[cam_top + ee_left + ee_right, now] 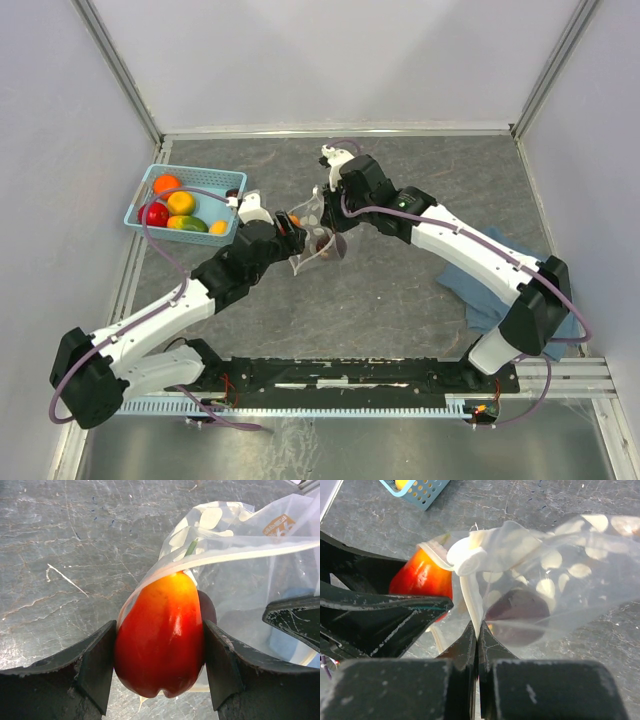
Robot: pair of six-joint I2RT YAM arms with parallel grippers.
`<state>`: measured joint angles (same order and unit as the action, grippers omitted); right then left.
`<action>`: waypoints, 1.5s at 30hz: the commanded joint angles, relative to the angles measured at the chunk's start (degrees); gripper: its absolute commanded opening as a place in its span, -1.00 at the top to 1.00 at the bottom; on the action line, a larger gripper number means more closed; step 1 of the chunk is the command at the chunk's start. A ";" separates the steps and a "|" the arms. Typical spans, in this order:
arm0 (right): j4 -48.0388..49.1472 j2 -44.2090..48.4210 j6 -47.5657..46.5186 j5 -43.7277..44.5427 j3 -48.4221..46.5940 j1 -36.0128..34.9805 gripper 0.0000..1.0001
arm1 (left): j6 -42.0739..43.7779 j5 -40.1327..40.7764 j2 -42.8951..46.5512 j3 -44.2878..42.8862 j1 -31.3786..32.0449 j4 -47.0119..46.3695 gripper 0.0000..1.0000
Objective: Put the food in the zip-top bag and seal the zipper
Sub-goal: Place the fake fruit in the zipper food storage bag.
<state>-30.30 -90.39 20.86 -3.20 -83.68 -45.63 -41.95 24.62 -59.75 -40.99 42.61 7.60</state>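
Observation:
The bag's rim [136, 596] is tight around the toy fruit next to my left gripper's finger. Next, I pull the fruit back out and turn it before I push it into the bag's opening [232, 592].
My left gripper [160, 652] is shut on a glossy red-orange toy fruit [160, 630] and holds it at the mouth of the clear, white-spotted zip-top bag [235, 550]. My right gripper [477, 630] is shut on the bag's mouth edge, on the pale zipper strip [470, 597], and holds the bag up. A dark purple piece of food [517, 615] lies inside the bag. In the top view both grippers meet at the bag [312, 248] in the middle of the table: the left gripper [290, 222] and the right gripper [320, 205].
A light-blue perforated basket [184, 235] at the back left holds orange [166, 183], red [154, 213], yellow [181, 202] and green [190, 224] toy food. A blue cloth [480, 280] lies at the right under the right arm. Metal frame posts stand at the back corners.

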 commanded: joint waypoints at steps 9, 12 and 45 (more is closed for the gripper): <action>5.04 -1.61 2.52 -2.50 -0.27 0.06 0.97 | 5.43 -13.13 2.78 0.18 0.10 -4.17 0.37; 4.91 -1.67 2.36 -2.16 -0.47 0.10 0.96 | 6.44 -14.65 3.70 1.34 0.11 -4.91 0.36; 2.27 -1.15 -0.47 1.71 -0.16 0.19 0.96 | 5.09 -26.94 6.29 0.65 0.05 -6.26 0.44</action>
<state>-28.53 -92.27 21.28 -2.31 -83.48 -45.60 -37.85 -0.23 -52.97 -38.06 42.61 6.55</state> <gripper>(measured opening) 0.026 0.707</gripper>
